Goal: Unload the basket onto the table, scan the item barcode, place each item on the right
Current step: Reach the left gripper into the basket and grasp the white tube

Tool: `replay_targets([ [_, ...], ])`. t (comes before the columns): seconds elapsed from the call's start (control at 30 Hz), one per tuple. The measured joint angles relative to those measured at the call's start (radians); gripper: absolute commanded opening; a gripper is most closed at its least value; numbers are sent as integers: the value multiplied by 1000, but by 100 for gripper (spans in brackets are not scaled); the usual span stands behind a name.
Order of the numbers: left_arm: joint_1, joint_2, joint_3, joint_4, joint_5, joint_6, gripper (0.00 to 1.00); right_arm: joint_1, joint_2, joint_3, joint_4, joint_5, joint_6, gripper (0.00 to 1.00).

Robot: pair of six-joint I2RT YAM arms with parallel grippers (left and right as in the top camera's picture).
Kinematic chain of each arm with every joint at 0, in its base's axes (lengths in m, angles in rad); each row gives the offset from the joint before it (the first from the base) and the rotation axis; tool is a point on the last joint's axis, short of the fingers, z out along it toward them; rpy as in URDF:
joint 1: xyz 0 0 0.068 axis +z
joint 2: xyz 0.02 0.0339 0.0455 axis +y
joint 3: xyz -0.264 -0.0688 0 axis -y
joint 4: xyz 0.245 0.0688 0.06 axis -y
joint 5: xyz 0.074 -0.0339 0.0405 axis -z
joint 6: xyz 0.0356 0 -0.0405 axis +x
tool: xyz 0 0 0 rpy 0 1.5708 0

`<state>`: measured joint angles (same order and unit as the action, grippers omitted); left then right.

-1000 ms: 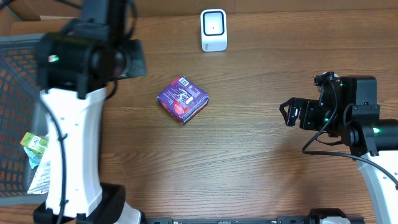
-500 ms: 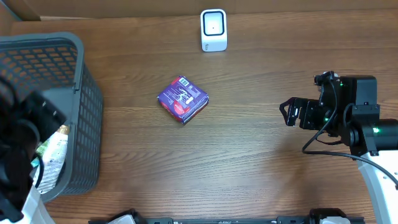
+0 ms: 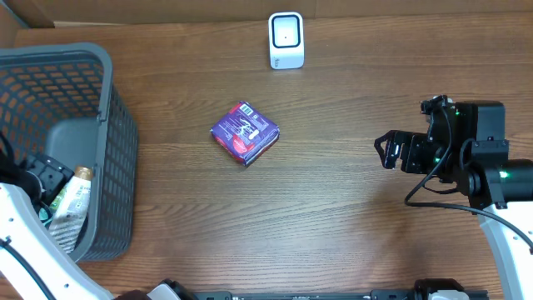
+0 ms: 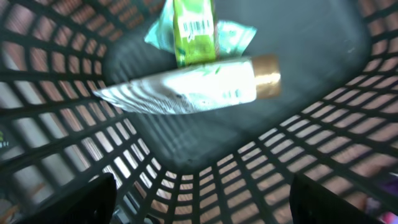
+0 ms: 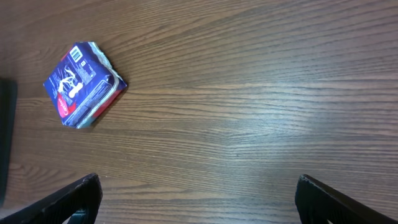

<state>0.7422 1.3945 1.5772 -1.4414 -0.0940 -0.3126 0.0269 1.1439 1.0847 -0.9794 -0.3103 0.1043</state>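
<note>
The white tube [image 3: 72, 208] lies uncovered on the green packet, so I keep bringing my left gripper down until its fingers straddle the tube [image 3: 79, 187] by the gold cap.
The item, a purple packet [image 3: 244, 132], lies flat mid-table with a small barcode label at its far corner. In the right wrist view the purple packet [image 5: 84, 84] sits upper left. The white scanner [image 3: 286, 40] stands at the table's back edge. My right gripper [image 3: 384, 152] hovers open at the right, well away from the packet; in its own view the right gripper [image 5: 199, 199] has only bare wood between its fingers. My left gripper [image 4: 202, 196] is open above the inside of the grey basket [image 3: 100, 75], holding nothing.
In the basket lie a white tube with a gold cap [image 4: 193, 87] and a green packet [image 4: 194, 28] showing a barcode. The basket wall [image 4: 298, 162] surrounds the left fingers. Bare wood table [image 3: 333, 217] lies between packet and right arm.
The left arm has swung from over the table down to over the inside of the basket, and its gripper has stayed open. Right arm and purple packet have not moved.
</note>
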Motion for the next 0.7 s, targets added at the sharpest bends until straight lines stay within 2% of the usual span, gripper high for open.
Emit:
replay_targets([
  [0.3,0,0,-267,249,5,72,84,0,10,0,18,0,0,100],
  [0.43,0,0,-349,356,5,121,90,0,23,0,18,0,0,100],
  [0.7,0,0,-479,499,5,212,91,0,34,0,18,0,0,100],
])
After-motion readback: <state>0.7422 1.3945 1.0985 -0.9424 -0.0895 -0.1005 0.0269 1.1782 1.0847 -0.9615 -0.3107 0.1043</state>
